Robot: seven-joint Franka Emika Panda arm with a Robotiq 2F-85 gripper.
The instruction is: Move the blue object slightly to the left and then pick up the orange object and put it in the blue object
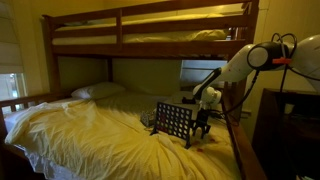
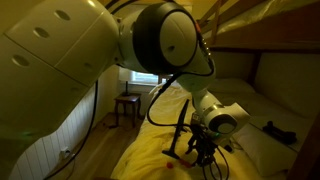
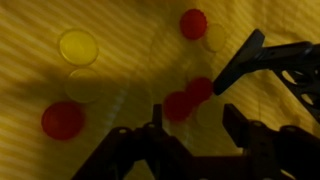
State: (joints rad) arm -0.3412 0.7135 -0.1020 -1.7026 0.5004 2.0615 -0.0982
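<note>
The red-orange discs overlap and lie flat under my gripper's open fingers. Next, my gripper moves further down and pinches the nearer disc by its edges before it lifts.
The dark-blue grid rack stands upright on the yellow sheet, and in an exterior view it shows edge-on. My gripper hangs just beside the rack's edge, low over the bed, and also shows in an exterior view. In the wrist view the gripper is open and empty, and a dark rack part juts in at the upper right. Two overlapping red-orange discs lie on the sheet just ahead of the fingers. I cannot tell which disc is the orange object.
More discs lie on the sheet: a red one, another red one and a yellow one. A wooden bunk frame spans overhead, with a pillow at the far end. A bed rail runs beside the arm.
</note>
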